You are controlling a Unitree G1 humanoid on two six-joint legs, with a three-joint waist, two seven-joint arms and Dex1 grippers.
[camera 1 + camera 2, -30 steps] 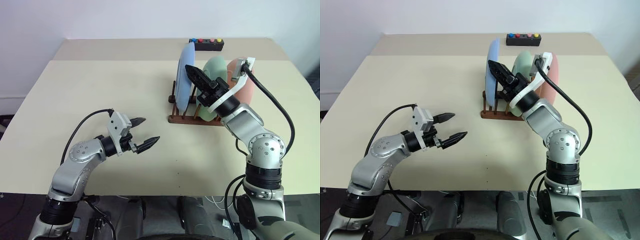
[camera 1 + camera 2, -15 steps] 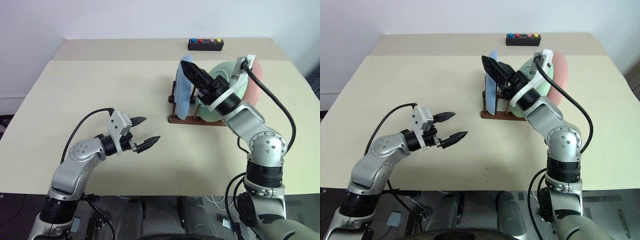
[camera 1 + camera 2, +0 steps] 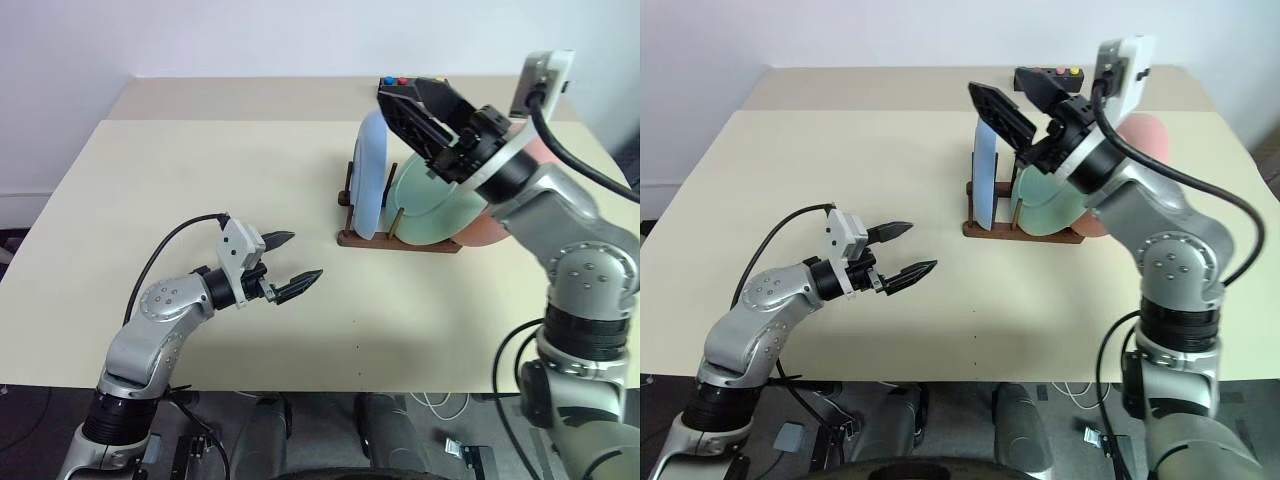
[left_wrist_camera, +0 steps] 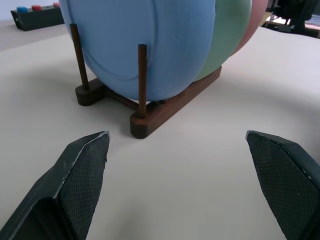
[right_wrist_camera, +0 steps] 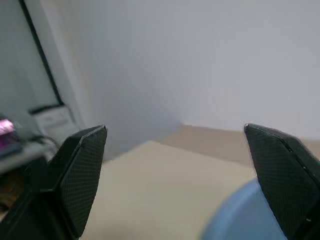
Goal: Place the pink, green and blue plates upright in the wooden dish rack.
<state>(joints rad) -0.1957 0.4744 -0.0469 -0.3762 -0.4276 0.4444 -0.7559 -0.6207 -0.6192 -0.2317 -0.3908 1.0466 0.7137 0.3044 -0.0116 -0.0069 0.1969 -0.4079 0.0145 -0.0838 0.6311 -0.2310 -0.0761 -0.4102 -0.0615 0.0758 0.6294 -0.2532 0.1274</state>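
Observation:
Next, I swing my right gripper round to the green plate's leaning side (image 3: 476, 212) and push it upright with closed fingers, because the green plate (image 3: 428, 208) is leaning over against the pink plate.
The blue plate (image 3: 371, 178) stands on edge at the left end of the wooden dish rack (image 3: 398, 240). Behind it the green plate (image 3: 432, 205) leans to the right, and the pink plate (image 3: 492, 226) leans at the rack's right end, largely covered. My right gripper (image 3: 404, 88) hangs open above the plates, touching none of them. My left gripper (image 3: 303, 255) is open and empty, low over the table to the left of the rack and pointing at it. The left wrist view shows the blue plate (image 4: 150, 45) between two pegs.
A black box with coloured buttons (image 4: 35, 14) sits at the far edge of the table behind the rack. Bare tabletop (image 3: 200, 170) stretches to the left of the rack and in front of it.
My right gripper let go of the blue plate, opened, rolled and rose up and to the right. The blue plate settled lower in the rack. The left arm stayed still.

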